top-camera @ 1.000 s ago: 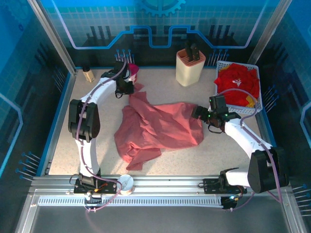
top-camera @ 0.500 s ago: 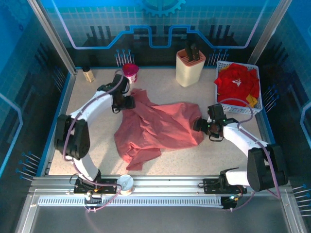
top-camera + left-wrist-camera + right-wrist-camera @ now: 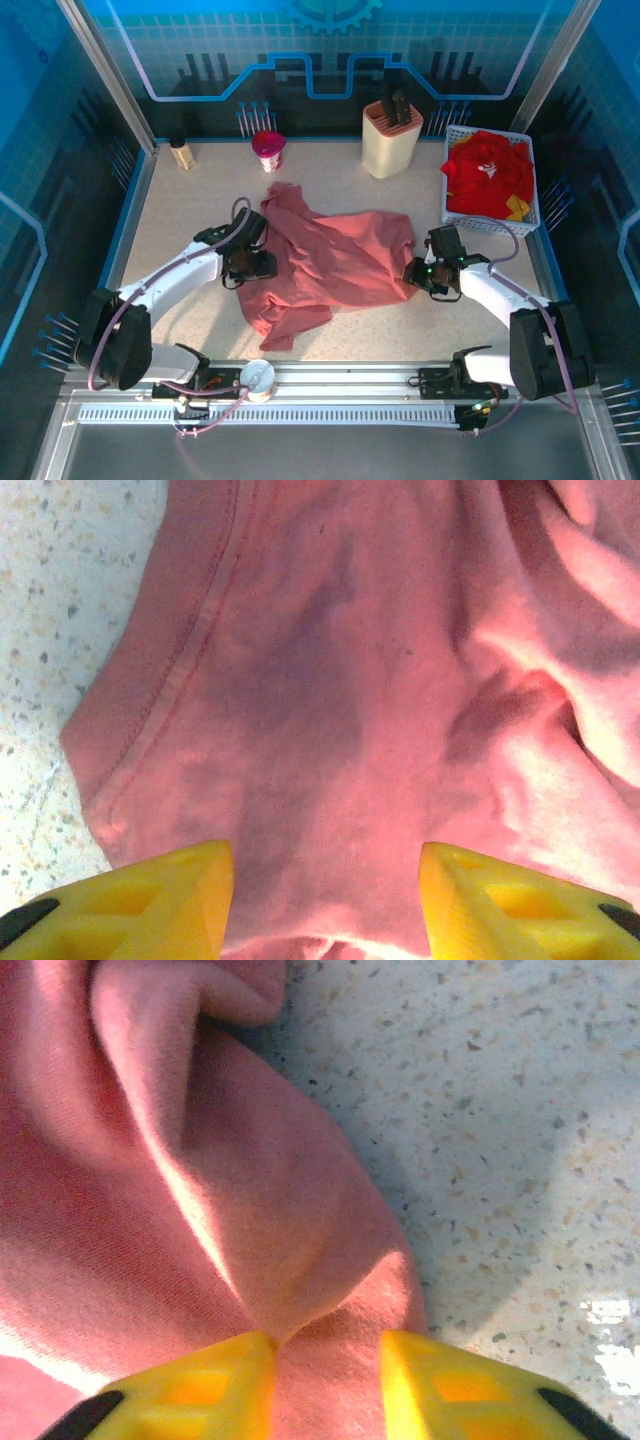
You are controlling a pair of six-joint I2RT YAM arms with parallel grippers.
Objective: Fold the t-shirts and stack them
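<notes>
A puckered fold [image 3: 318, 1310] at the t-shirt's rounded edge is in my right gripper, so the gripper should move that edge inward, grip the layer underneath and pull that layer out.
A dusty salmon-pink t-shirt [image 3: 335, 262] lies crumpled in the middle of the table. My left gripper [image 3: 250, 264] is at its left edge. In the left wrist view the left gripper [image 3: 325, 900] is open, its yellow fingers [image 3: 185, 895] wide apart just above the pink t-shirt [image 3: 330, 680]. My right gripper [image 3: 418, 272] sits on the shirt's right edge. In the right wrist view the right gripper [image 3: 328, 1385] is shut on a puckered fold of the pink t-shirt [image 3: 250, 1230]. Bright red t-shirts [image 3: 485, 172], one with white print, and a bit of yellow [image 3: 515, 207] fill the basket.
The white mesh basket [image 3: 535, 205] stands at the back right. A cream knife block [image 3: 392, 138] is at the back centre, with a pink cup [image 3: 268, 150] and a small bottle [image 3: 181, 153] at the back left. A round white object [image 3: 258, 378] rests on the front rail.
My left arm has swung from the back left by the pink cup down to the shirt's left edge. The right gripper has shifted slightly nearer, staying on the shirt's right edge.
</notes>
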